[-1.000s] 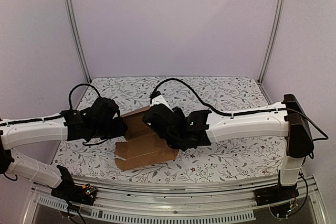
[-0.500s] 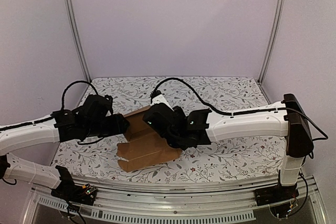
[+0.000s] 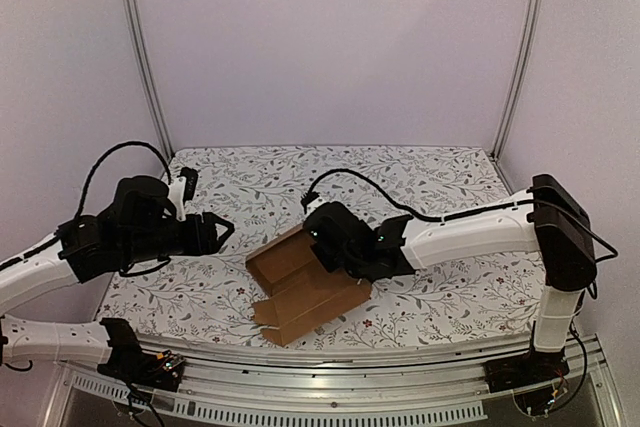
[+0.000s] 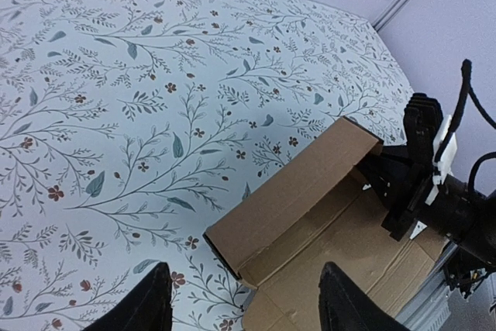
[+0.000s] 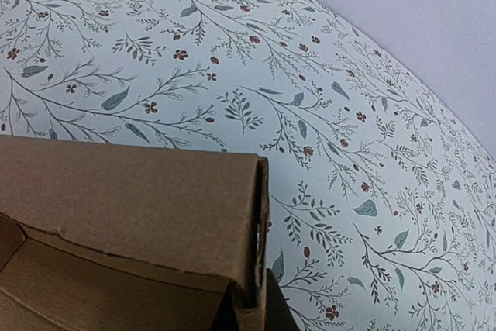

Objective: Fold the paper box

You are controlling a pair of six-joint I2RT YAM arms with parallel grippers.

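The doubled side's end (image 5: 258, 226) stands open above my right gripper's pinch, so next my left gripper moves over and presses the box side's top edge (image 5: 225, 154) close to that end.
The paper box (image 3: 305, 285) is plain brown cardboard, partly folded, lying on the flowered table near the front middle. One long wall stands doubled over along its far side (image 4: 298, 191). My right gripper (image 3: 326, 247) is shut on the end of that doubled wall; in the right wrist view the wall (image 5: 132, 199) is pinched between the two dark fingertips (image 5: 276, 309) at the bottom edge. My left gripper (image 3: 212, 232) is open and empty, off to the left of the box, with its fingers (image 4: 149, 301) wide apart well above the table.
The flowered tablecloth (image 3: 430, 182) covers the table. Metal frame posts (image 3: 140, 57) stand at the back corners in front of a plain wall. A rail (image 3: 330, 372) runs along the front edge. The right arm's cable (image 3: 370, 187) loops above the box.
My left arm has pulled back to the left, away from the box, and its gripper now shows open. The box has shifted right and nearer with my right gripper.
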